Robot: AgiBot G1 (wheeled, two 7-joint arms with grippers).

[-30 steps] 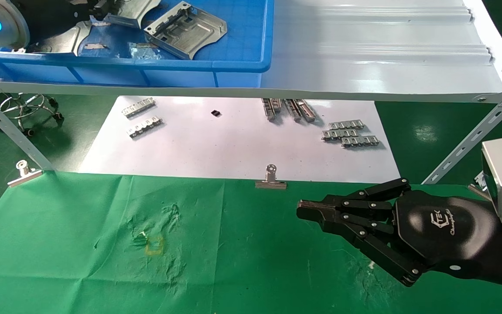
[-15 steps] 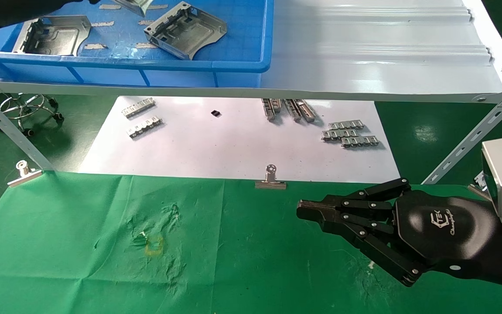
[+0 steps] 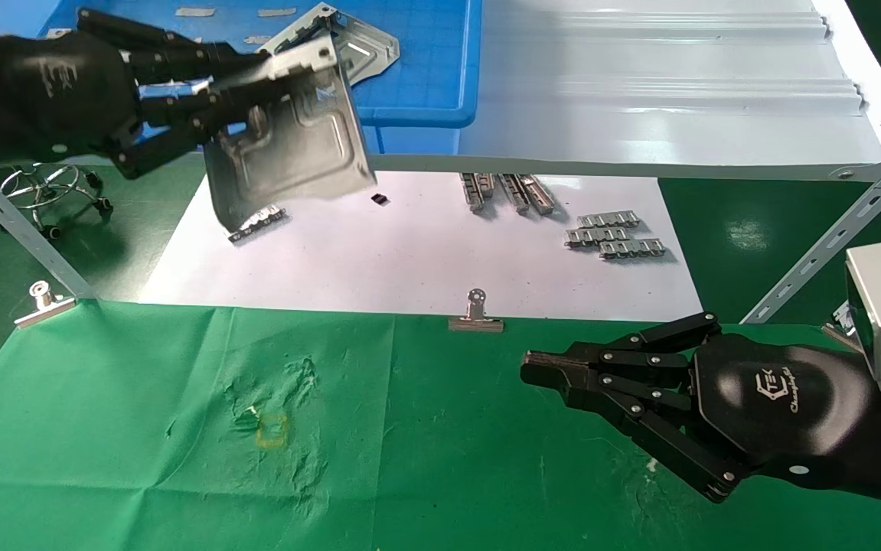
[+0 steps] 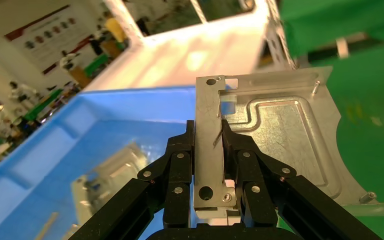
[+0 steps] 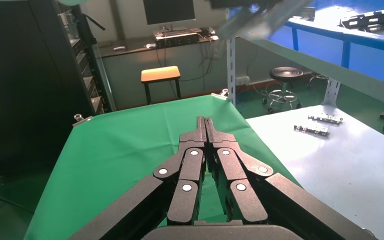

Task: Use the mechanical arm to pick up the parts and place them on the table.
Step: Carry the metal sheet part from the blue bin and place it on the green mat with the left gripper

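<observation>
The gripper's fingers hold the metal part's folded edge (image 3: 303, 60) and the green cloth (image 3: 260, 427) has free space for it, so I should keep lowering the metal part with my left gripper until it lies flat on the cloth.
My left gripper (image 3: 245, 84) is shut on the folded edge of a silvery stamped metal part (image 3: 295, 149) and holds it in the air in front of the blue bin, over the white paper. The left wrist view shows the same part (image 4: 280, 135) clamped between the fingers (image 4: 180, 165). Another part (image 3: 367, 47) lies in the blue bin (image 3: 425, 92) behind it. The green cloth table (image 3: 409, 459) with its small yellow mark (image 3: 272, 430) lies below. My right gripper (image 3: 536, 373) is shut and empty, hovering over the cloth at the right; it also shows in the right wrist view (image 5: 206, 122).
The blue bin sits on a pale grey ribbed shelf (image 3: 662, 84) with angled steel legs (image 3: 830, 237). A white paper sheet (image 3: 425, 252) carries small toothed strips (image 3: 615, 233). Binder clips (image 3: 475, 315) (image 3: 42, 302) pin the cloth's far edge.
My left gripper has lifted a part out of the blue bin and carried it forward into view over the white paper. The right arm has not moved.
</observation>
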